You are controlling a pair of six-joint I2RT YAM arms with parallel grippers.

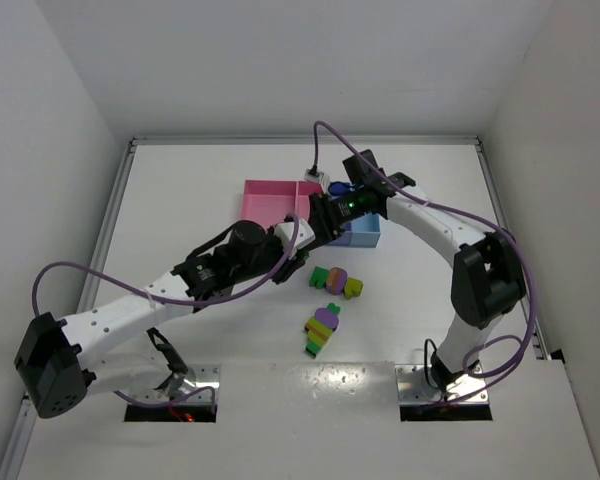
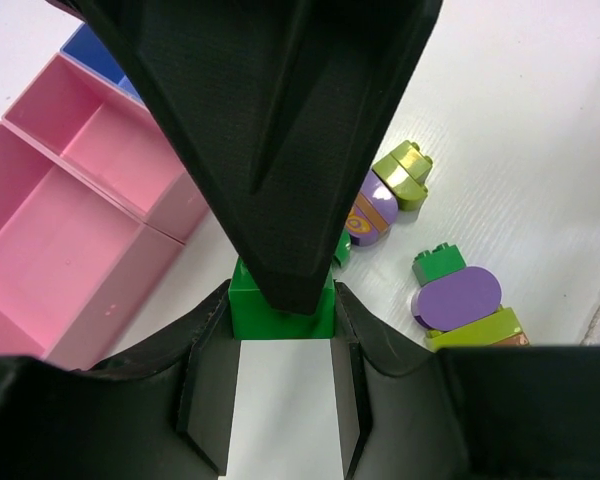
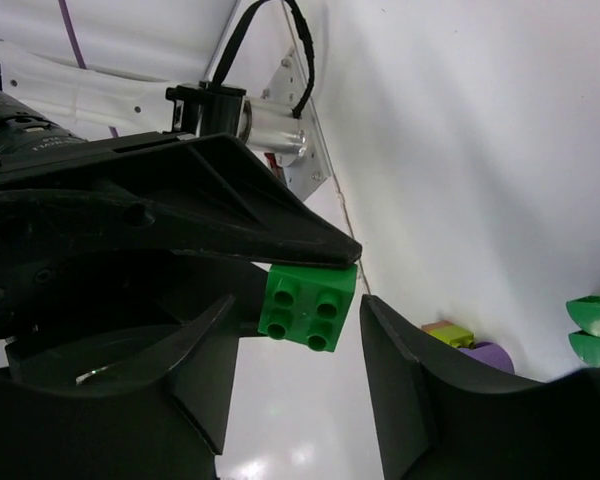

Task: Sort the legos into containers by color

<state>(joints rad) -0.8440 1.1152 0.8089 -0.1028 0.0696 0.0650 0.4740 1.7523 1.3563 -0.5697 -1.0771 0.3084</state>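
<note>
The green brick (image 3: 308, 308) is held by my left gripper inside my open right gripper, so my right gripper should close on it next and take it over.
A green lego brick (image 3: 308, 305) hangs above the table, and my left gripper (image 2: 282, 300) is shut on it. My right gripper (image 3: 305, 310) is open around the same brick, with a gap on each side. One right fingertip (image 2: 280, 200) covers the brick's top in the left wrist view. The two grippers meet (image 1: 310, 232) at the near edge of the containers. The pink bins (image 1: 270, 200) and the blue bin (image 1: 368, 235) sit behind them. Two multicoloured lego clumps (image 1: 335, 281) (image 1: 322, 330) lie on the table nearer the bases.
A purple cable loops over both arms (image 1: 280, 270). White walls close in the table's left (image 1: 70, 200) and right (image 1: 560, 150) sides. The wide pink bin (image 2: 50, 250) and the narrow pink bin (image 2: 120, 150) show nothing inside.
</note>
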